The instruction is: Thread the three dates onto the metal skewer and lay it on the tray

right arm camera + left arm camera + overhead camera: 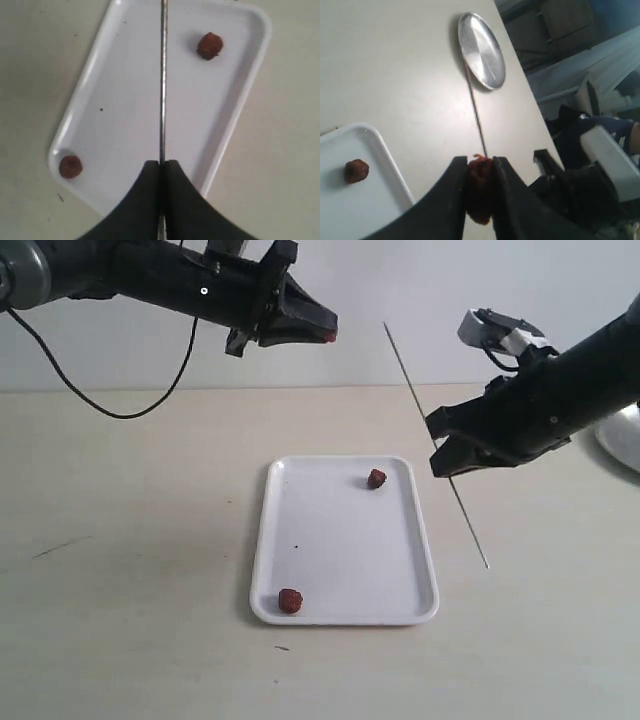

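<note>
The skewer's upper tip [387, 325] stands beside the date [331, 337], level with it, so next my left gripper raises the date while my right gripper brings the skewer's tip beneath.
The white tray [345, 540] lies mid-table with two dates on it: one near its far right corner [376, 478] and one at its near left corner [290, 601]. High above the table's left, my left gripper [330, 335] is shut on a third date [479, 187]. My right gripper [437, 455] is shut on the metal skewer [408, 382], which slants upward, its upper tip pointing toward the left gripper with a gap between. In the right wrist view the skewer [163, 80] runs out from the shut jaws over the tray [240, 115].
A silvery round dish [481, 50] sits at the table's right edge, partly seen in the exterior view [622, 440]. A black cable [110, 405] hangs from the left arm in a loop.
</note>
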